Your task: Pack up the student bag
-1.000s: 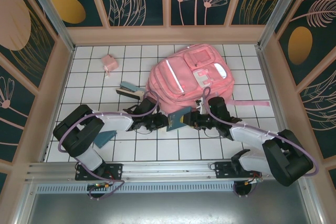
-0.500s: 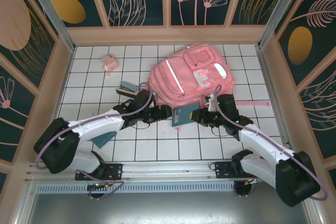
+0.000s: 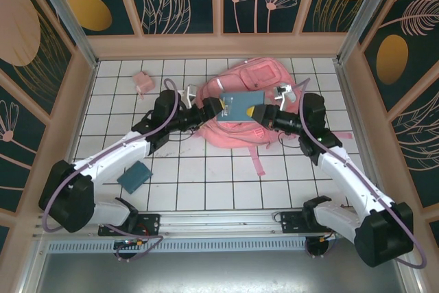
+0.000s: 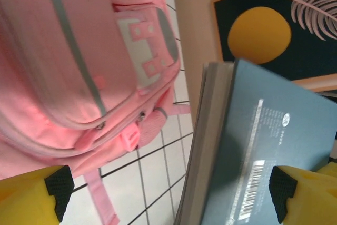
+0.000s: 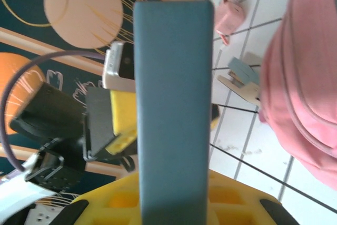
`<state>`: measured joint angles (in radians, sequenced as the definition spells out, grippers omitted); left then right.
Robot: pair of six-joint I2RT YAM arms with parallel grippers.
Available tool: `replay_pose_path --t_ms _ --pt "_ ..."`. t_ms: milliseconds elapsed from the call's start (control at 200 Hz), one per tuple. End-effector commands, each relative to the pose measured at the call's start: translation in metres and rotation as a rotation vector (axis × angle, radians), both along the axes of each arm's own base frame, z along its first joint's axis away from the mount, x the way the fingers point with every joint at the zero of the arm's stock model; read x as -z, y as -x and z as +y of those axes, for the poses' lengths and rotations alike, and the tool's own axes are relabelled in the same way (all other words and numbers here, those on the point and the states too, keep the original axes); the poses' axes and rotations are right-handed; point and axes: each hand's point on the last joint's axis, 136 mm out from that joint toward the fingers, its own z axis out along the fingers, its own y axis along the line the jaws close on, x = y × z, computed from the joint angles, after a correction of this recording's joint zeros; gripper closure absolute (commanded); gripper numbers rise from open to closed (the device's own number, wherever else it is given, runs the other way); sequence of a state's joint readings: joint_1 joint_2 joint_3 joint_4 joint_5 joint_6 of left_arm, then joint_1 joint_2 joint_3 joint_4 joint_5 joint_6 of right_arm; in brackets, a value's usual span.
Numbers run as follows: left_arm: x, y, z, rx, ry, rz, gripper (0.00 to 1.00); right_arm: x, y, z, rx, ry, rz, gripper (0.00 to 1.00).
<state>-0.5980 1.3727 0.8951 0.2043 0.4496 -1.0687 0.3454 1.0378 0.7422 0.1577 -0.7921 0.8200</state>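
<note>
My left gripper should turn square to the book's page edge (image 4: 208,125), since the book's cover (image 4: 274,143) slants across its open fingers, and clamp there before my right gripper opens.
The pink student bag (image 3: 250,128) lies flat on the tiled floor at the back centre; it also shows in the left wrist view (image 4: 68,61) and in the right wrist view (image 5: 308,77). A blue-grey book (image 3: 239,106) hangs above it. My right gripper (image 3: 259,112) is shut on the book's right end, and the book's spine (image 5: 171,93) rises from between its yellow jaws (image 5: 171,188). My left gripper (image 3: 210,106) stands wide open at the book's left end. The book's page edge (image 4: 210,146) sits between its yellow fingers (image 4: 31,196) without being clamped.
A small pink box (image 3: 143,81) sits at the back left. A teal notebook (image 3: 134,176) lies front left by the left arm. A grey and white stapler-like item (image 5: 241,75) lies left of the bag. Pink straps (image 3: 257,162) trail towards the front. Wooden walls enclose the floor.
Both arms have swung from the front of the bag up over it, the right carrying the book. The left gripper is open and has yet to grip the book; the right still holds it.
</note>
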Motion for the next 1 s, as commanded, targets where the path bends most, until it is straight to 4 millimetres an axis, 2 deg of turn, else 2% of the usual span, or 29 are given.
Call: replay_pose_path --t_ms 0,125,235,360,540,635,715,825,846,871,941,961,996 --pt "-0.041 -0.002 -0.014 0.065 0.122 -0.071 0.03 -0.047 -0.001 0.005 -0.049 -0.097 -0.112 1.0" --pt "-0.062 -0.003 -0.018 0.092 0.211 -0.107 0.07 -0.05 -0.002 0.008 -0.069 -0.111 -0.109 1.0" --pt "-0.075 -0.003 -0.018 0.111 0.267 -0.131 0.19 -0.051 -0.002 0.009 -0.077 -0.126 -0.104 1.0" --pt "-0.078 -0.003 -0.016 0.122 0.316 -0.135 0.3 -0.051 -0.002 0.01 -0.088 -0.134 -0.103 1.0" --pt "-0.089 0.002 -0.013 0.14 0.365 -0.17 0.65 -0.045 -0.003 0.01 -0.093 -0.125 -0.093 1.0" --pt "-0.09 0.0 -0.01 0.129 0.355 -0.175 0.87 -0.042 -0.004 0.011 -0.095 -0.121 -0.083 1.0" --pt "-0.089 -0.001 -0.008 0.123 0.342 -0.17 1.0 -0.037 -0.007 0.012 -0.097 -0.108 -0.074 1.0" --pt "-0.09 -0.002 -0.003 0.112 0.335 -0.174 1.0 -0.036 -0.01 0.013 -0.103 -0.104 -0.075 1.0" --pt "-0.089 -0.003 -0.002 0.109 0.33 -0.175 0.97 -0.036 -0.011 0.012 -0.101 -0.103 -0.074 1.0" --pt "-0.088 -0.004 -0.001 0.103 0.321 -0.174 0.89 -0.037 -0.012 0.012 -0.101 -0.104 -0.077 1.0" --pt "-0.081 -0.008 0.0 0.094 0.271 -0.175 0.46 -0.041 -0.012 0.013 -0.106 -0.109 -0.085 1.0" --pt "-0.078 -0.01 0.001 0.089 0.254 -0.173 0.4 -0.042 -0.013 0.013 -0.108 -0.11 -0.087 1.0" --pt "-0.073 -0.012 0.002 0.083 0.227 -0.17 0.35 -0.045 -0.013 0.013 -0.112 -0.112 -0.094 1.0"
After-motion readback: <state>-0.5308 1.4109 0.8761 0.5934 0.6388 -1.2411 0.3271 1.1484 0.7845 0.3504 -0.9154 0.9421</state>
